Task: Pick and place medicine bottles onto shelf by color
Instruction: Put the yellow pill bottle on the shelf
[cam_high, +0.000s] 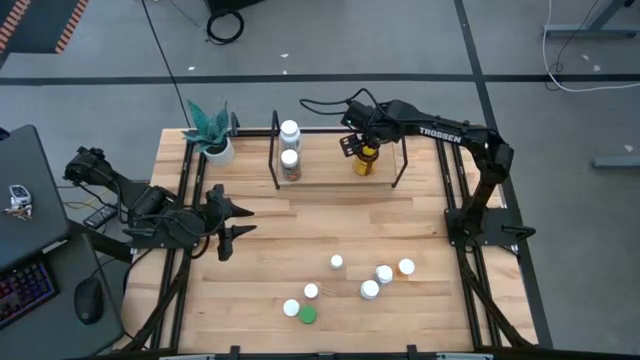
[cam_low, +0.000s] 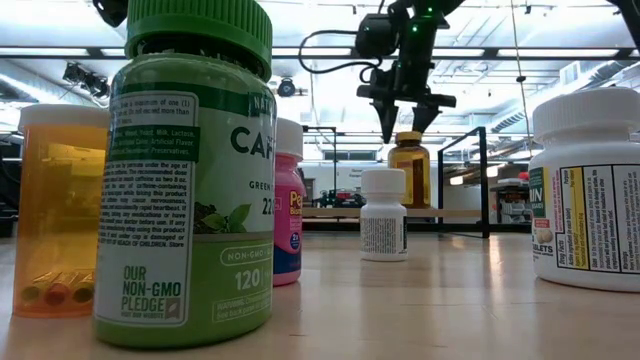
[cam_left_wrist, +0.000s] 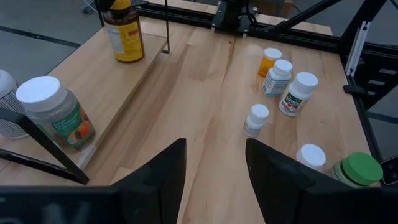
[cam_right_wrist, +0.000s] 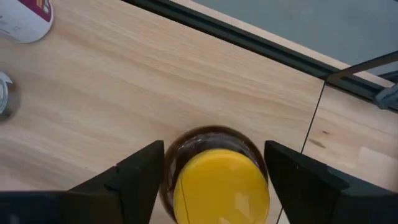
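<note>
The amber bottle's label (cam_left_wrist: 129, 41) points away from the front of the shelf, so next my right gripper grabs the bottle's yellow cap (cam_right_wrist: 222, 190) and turns the label to the front of the shelf.
The amber bottle with a yellow cap (cam_right_wrist: 221, 186) stands upright on the right part of the shelf's wooden base (cam_high: 335, 182). My right gripper (cam_right_wrist: 214, 155) hangs over it, pointing down and open, one finger on each side of the cap (cam_low: 410, 138), with no touch that I can see. Two white-capped bottles (cam_high: 290, 145) stand at the shelf's left end. Several loose bottles (cam_high: 370, 285), one of them green-capped (cam_high: 307, 315), stand near the table's front edge. My left gripper (cam_left_wrist: 214, 162) waits open at the table's left, holding nothing.
A potted plant (cam_high: 212, 130) stands at the far left corner beside the shelf's black rod end (cam_high: 275, 150). Bare wood lies between the shelf and the loose bottles. A keyboard and mouse (cam_high: 88, 300) lie off the table's left.
</note>
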